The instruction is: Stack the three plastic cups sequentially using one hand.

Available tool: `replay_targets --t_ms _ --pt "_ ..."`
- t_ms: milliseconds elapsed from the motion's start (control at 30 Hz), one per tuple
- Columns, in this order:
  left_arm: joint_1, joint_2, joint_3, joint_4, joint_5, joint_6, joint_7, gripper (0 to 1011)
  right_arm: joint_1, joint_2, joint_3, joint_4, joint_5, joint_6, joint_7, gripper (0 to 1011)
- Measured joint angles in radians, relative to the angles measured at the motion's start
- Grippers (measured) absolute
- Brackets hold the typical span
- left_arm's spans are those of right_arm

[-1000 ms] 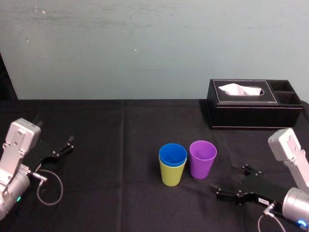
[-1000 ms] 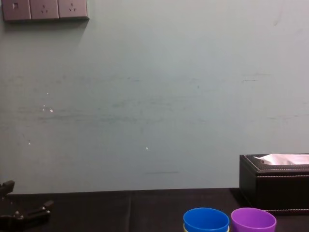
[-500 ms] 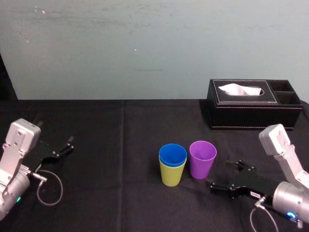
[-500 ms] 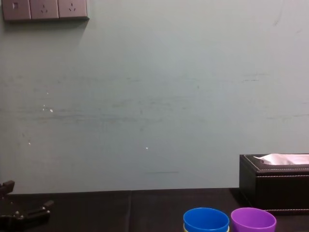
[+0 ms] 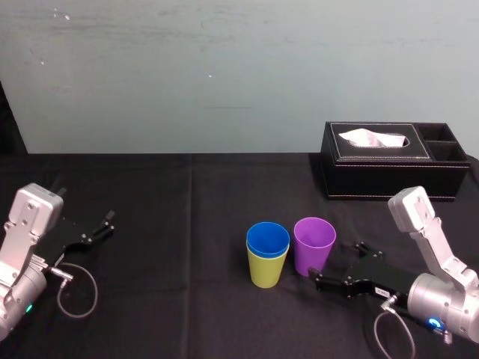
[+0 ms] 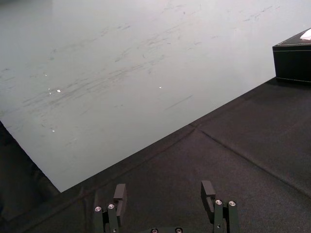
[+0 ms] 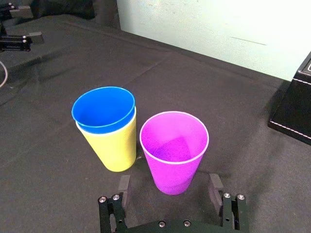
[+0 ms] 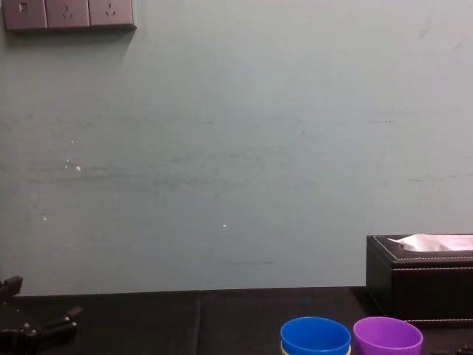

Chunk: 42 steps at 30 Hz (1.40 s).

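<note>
The blue cup sits nested (image 7: 111, 127) nearly up to its rim. The purple cup (image 7: 174, 154) will go down just as deep when I lower it inside.
A blue cup (image 5: 268, 238) sits nested inside a yellow-green cup (image 5: 266, 271) at the middle of the black table. Just to their right the purple cup (image 5: 314, 245) stands upright on its own. My right gripper (image 5: 336, 265), black with a small white label, is low at the purple cup's right side and open. In the right wrist view its fingers (image 7: 124, 186) stand on either side of the purple cup (image 7: 174, 150) near its base, with gaps on both sides. Beside it there are the blue cup (image 7: 103, 109) and the yellow-green cup (image 7: 113, 146). My left gripper (image 5: 98, 227) rests open at the far left.
A black tissue box (image 5: 393, 161) stands at the back right, behind the right arm. A grey cable loop (image 5: 75, 290) lies by the left arm. The table cloth (image 5: 179, 224) runs back to a pale wall. The left gripper (image 6: 164, 192) faces bare cloth.
My right gripper has moved forward and left along the table until its open fingers flank the purple cup. The cups and the left arm have not moved.
</note>
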<state>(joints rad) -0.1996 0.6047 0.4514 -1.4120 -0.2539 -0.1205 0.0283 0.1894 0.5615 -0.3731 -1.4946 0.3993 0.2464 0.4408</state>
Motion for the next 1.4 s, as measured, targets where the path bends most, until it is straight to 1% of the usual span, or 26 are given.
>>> replay_targets --t_ms 500,833,1200,1400 --pt "0.000 0.000 0.000 0.000 0.000 0.000 0.000 1000 0.035 -0.033 -0.009 0.046 -0.020 -0.010 -0.007 1003" --pt "0.000 0.000 0.000 0.000 0.000 0.000 0.000 1000 0.069 -0.059 -0.024 0.089 -0.033 -0.016 0.002 1003" --pt "0.000 0.000 0.000 0.000 0.000 0.000 0.000 1000 0.086 -0.082 -0.034 0.117 -0.046 -0.024 0.005 1003" --pt "0.000 0.000 0.000 0.000 0.000 0.000 0.000 1000 0.089 -0.088 -0.035 0.124 -0.053 -0.024 0.002 1003"
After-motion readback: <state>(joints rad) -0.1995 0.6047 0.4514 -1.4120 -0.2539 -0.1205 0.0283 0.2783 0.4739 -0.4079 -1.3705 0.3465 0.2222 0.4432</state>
